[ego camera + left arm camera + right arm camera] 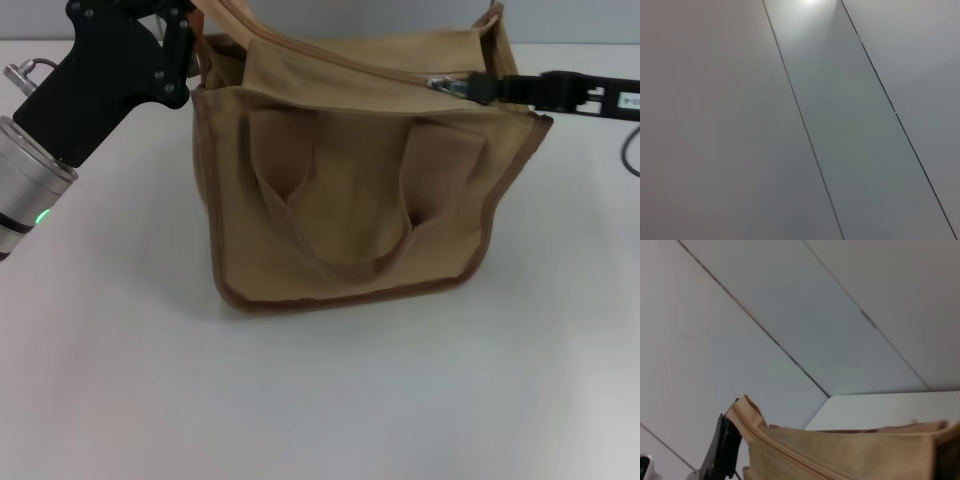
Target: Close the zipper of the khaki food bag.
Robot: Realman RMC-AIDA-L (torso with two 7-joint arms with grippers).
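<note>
The zipper track is tight and joined behind the slider, so the robot's right gripper goes on pulling the tab until the slider gets to the track's end, and then lets go.
The khaki food bag stands upright on the white table, one looped handle hanging down the front. The zipper track runs along its top from the far left end to the silver slider near the right end. My right gripper reaches in from the right, shut on the slider's pull tab. My left gripper is at the bag's top left corner, shut on the fabric end there. The right wrist view shows the bag top, the joined zipper track and the left gripper at its end.
The white table spreads in front of and beside the bag. A dark cable loops at the right edge. The left wrist view holds only grey wall panels.
</note>
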